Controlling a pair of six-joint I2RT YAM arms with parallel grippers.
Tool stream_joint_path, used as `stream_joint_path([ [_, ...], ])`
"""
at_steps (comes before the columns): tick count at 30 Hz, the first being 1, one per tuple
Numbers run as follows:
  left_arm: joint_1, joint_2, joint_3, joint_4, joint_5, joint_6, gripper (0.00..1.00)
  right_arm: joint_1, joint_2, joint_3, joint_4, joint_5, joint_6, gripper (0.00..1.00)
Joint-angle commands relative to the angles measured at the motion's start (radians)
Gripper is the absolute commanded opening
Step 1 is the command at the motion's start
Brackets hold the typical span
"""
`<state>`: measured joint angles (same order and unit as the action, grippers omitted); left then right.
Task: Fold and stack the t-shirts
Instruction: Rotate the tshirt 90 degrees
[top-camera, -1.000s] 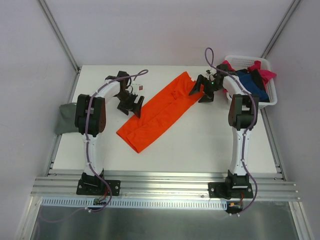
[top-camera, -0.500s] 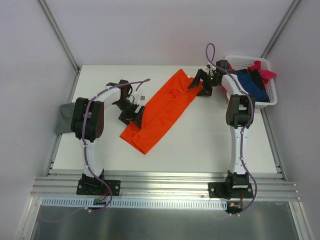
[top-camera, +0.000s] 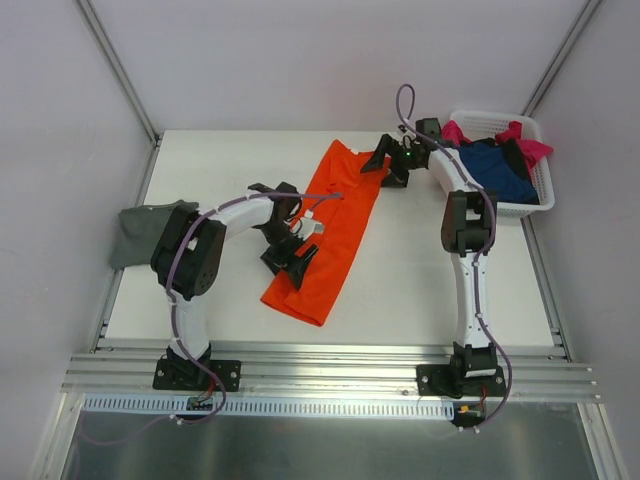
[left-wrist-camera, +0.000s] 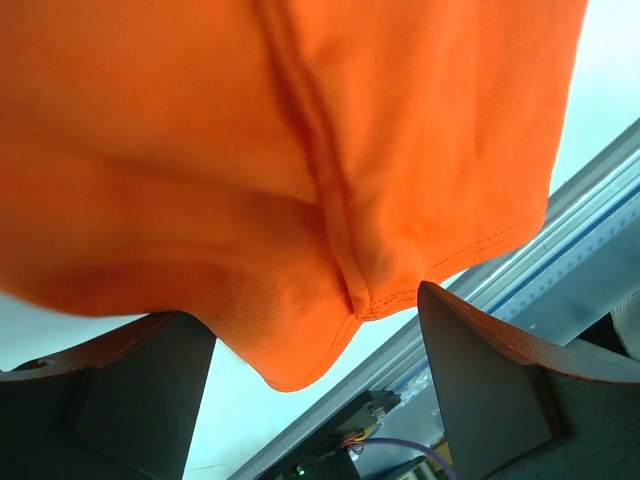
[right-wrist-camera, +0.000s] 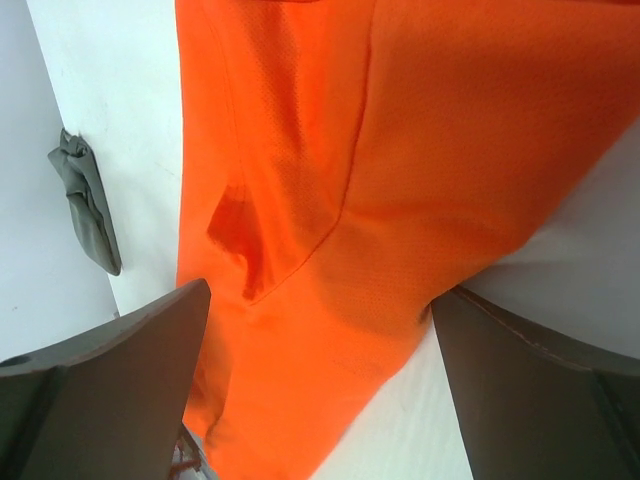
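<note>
My left gripper and right gripper should turn the orange t-shirt strip (top-camera: 347, 225) straight, since it slants towards the near edge, before they fold its near hem (top-camera: 293, 312) up.
The bright orange t-shirt (top-camera: 335, 215) lies folded into a long strip, running from the far middle of the table towards the near edge. My left gripper (top-camera: 292, 258) is open at the strip's lower left edge. In the left wrist view (left-wrist-camera: 312, 300) the orange hem (left-wrist-camera: 330, 350) hangs between the wide-apart fingers. My right gripper (top-camera: 383, 165) is open at the strip's far right corner. In the right wrist view (right-wrist-camera: 322, 290) it straddles orange cloth (right-wrist-camera: 400, 180). The grey-green t-shirt (top-camera: 145, 230) lies at the table's left edge. The navy blue t-shirt (top-camera: 495, 165) and the magenta pink t-shirt (top-camera: 530, 145) are in the basket.
The white slatted basket (top-camera: 530, 205) stands at the far right of the table. An aluminium rail (top-camera: 330, 375) runs along the near edge by the arm bases. The grey-green shirt also shows in the right wrist view (right-wrist-camera: 85, 200).
The orange strip has swung from a diagonal to nearly straight, its lower end moving right. My left gripper moved right and nearer with it. My right gripper moved left along the far end.
</note>
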<state>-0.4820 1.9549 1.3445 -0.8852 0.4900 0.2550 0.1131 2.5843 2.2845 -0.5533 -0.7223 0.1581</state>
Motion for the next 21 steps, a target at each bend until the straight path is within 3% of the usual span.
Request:
stream_joint_path([
  [1,-0.038,-0.051,-0.002,-0.029,0.013,0.030,0.80,0.062,0.036,0.044,0.021,-0.023,0.034,0.97],
  [8,-0.113,0.002,0.064,-0.029,0.022,0.026,0.79,0.129,0.074,0.110,0.093,-0.031,0.099,0.97],
  [15,-0.191,0.047,0.145,-0.040,0.004,0.029,0.79,0.116,0.137,0.179,0.173,-0.012,0.170,0.97],
  [21,-0.276,-0.010,0.087,-0.057,-0.019,0.032,0.80,0.074,0.168,0.243,0.202,0.020,0.167,0.97],
])
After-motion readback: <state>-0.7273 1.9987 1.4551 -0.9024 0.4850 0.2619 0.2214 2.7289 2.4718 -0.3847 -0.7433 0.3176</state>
